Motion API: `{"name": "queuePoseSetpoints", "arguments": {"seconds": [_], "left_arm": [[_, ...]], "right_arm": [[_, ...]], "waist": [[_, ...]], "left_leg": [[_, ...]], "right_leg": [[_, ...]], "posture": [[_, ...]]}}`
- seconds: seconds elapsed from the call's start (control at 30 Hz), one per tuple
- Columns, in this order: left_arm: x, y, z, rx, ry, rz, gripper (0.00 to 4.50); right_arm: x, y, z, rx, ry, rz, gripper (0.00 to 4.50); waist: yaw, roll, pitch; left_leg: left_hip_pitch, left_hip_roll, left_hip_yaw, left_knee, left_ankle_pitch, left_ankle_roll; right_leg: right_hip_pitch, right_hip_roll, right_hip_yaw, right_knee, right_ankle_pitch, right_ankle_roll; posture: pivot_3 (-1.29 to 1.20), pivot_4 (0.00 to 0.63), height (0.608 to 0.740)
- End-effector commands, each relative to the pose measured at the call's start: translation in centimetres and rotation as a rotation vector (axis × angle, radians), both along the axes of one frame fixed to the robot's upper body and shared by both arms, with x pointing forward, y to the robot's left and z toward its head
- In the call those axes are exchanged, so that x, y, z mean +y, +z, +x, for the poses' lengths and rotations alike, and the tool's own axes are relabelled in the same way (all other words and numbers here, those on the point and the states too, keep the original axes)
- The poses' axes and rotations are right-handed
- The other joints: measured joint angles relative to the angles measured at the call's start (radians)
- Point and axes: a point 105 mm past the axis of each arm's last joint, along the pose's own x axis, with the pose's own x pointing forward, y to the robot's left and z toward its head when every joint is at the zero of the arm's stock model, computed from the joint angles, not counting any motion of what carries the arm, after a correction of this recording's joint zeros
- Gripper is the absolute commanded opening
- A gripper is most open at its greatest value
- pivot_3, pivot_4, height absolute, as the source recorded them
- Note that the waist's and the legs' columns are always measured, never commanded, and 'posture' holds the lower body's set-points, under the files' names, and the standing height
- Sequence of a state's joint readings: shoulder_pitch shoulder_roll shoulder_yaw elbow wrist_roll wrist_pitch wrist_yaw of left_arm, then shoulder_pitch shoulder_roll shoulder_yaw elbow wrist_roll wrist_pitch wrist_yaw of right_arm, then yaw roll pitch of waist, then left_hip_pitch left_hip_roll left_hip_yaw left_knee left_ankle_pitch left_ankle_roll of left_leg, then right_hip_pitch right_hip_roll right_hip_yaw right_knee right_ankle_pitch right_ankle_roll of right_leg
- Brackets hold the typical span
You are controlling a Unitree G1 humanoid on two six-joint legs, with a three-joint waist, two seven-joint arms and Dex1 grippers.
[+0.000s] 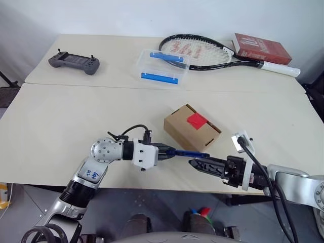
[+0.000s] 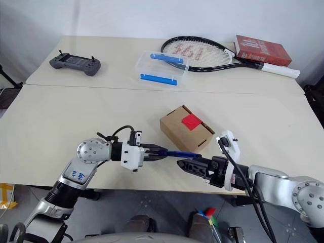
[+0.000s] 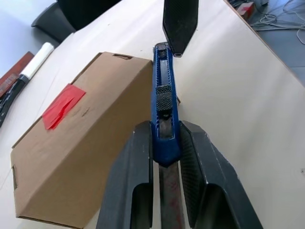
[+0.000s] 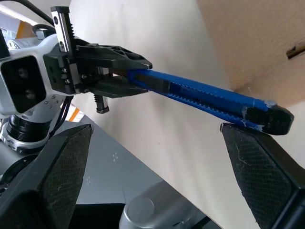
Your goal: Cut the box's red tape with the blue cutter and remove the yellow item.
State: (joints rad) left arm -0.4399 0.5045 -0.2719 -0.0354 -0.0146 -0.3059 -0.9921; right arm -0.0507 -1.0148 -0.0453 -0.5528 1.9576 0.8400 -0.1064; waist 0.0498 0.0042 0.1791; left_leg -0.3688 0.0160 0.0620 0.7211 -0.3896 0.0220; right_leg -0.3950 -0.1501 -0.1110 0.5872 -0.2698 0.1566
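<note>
The blue cutter's blunt black end (image 4: 272, 119) is turned toward the robot's right gripper, so the cutter's blade should point out in front when the robot carries the cutter to the box.
The brown cardboard box (image 1: 191, 129) lies on the table with its flaps shut and the red tape (image 1: 197, 120) on its top face. My left gripper (image 1: 169, 151) is shut on the handle of the blue cutter (image 1: 190, 153). It holds the cutter level just in front of the box, butt end toward my right gripper (image 1: 198, 163). The right gripper is open, and the cutter's far end (image 4: 259, 114) lies close to one of its fingers (image 4: 257, 176). In the left wrist view the cutter (image 3: 163, 100) runs along the box's side (image 3: 90, 143). A yellow item is visible at the lower left edge of both eye views.
At the back of the table are a clear container with blue clips (image 1: 163, 67), a tennis racket (image 1: 202, 50), a red book (image 1: 261, 48) and a grey game controller (image 1: 74, 62). Both grippers hover near the table's front edge (image 1: 152, 188).
</note>
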Motion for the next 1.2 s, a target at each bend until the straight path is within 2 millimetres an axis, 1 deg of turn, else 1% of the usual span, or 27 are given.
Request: {"name": "queuePoseSetpoints", "arguments": {"seconds": [0.03,0.23,0.37,0.6,0.7,0.87,1.03,1.2], "left_arm": [[-0.6,0.7,-1.2,-0.048,-0.056,-0.016,0.43],[-0.7,0.7,-1.3,-0.05,-0.055,-0.022,0.43],[-0.5,0.6,-1.4,-0.046,-0.048,-0.024,0.43],[-0.1,0.4,-1.3,-0.041,-0.033,-0.014,0.43],[-0.1,0.4,-1.3,-0.041,-0.035,-0.014,0.43],[-0.1,0.7,-1.6,-0.025,-0.052,-0.056,0.43],[0.0,1.2,-2.1,0.01,-0.086,-0.119,0.43],[0.0,1.1,-2.6,0.026,-0.116,-0.128,0.43]], "right_arm": [[-0.3,0.6,0.3,-0.013,-0.012,0.025,4.5],[-0.4,0.3,0.7,0.005,-0.028,0.04,4.5],[-1.5,-0.2,0.5,0.033,-0.047,0.026,4.5],[-3.3,-0.7,-2.3,0.099,0.037,0.016,4.5],[-3.8,-0.7,-2.7,0.115,0.049,0.022,4.5],[-4.5,-1.4,-1.5,0.132,-0.042,0.051,4.5],[-4.6,-1.6,-0.5,0.142,-0.069,0.129,4.5],[-4.3,-1.3,0.4,0.139,-0.05,0.21,4.5]], "waist": [[0.0,0.0,0.0],[0.0,0.0,0.0],[0.001,0.0,0.0],[0.003,0.0,0.0],[0.002,0.0,0.0],[0.001,0.0,0.0],[0.001,0.0,0.0],[0.001,0.0,0.0]], "left_leg": [[0.0,0.0,0.0,0.0,0.0,0.0],[0.0,0.0,0.0,0.0,0.0,0.0],[0.0,0.0,0.0,0.0,0.0,0.0],[0.0,0.0,0.0,-0.001,0.0,0.001],[0.0,0.0,0.001,0.0,0.0,0.001],[0.0,0.0,0.001,0.0,0.0,0.001],[0.0,0.0,0.001,0.0,0.0,0.001],[0.0,0.0,0.001,0.0,0.0,0.001]], "right_leg": [[0.0,0.0,0.0,0.0,0.0,0.0],[0.0,0.0,0.0,0.0,0.0,0.0],[0.0,0.0,0.0,0.0,0.0,0.0],[0.0,0.0,0.0,0.0,0.0,0.0],[0.0,0.0,0.0,0.0,0.0,0.0],[0.0,0.0,0.0,0.0,0.0,0.0],[0.0,0.0,0.0,0.0,0.0,0.0],[0.0,0.0,0.0,0.0,0.0,0.0]], "posture": [[0.0,0.15,0.74],[0.0,0.15,0.74],[0.0,0.15,0.74],[0.0,0.15,0.74],[0.0,0.15,0.74],[0.0,0.15,0.74],[0.0,0.15,0.74],[0.0,0.15,0.74]]}}
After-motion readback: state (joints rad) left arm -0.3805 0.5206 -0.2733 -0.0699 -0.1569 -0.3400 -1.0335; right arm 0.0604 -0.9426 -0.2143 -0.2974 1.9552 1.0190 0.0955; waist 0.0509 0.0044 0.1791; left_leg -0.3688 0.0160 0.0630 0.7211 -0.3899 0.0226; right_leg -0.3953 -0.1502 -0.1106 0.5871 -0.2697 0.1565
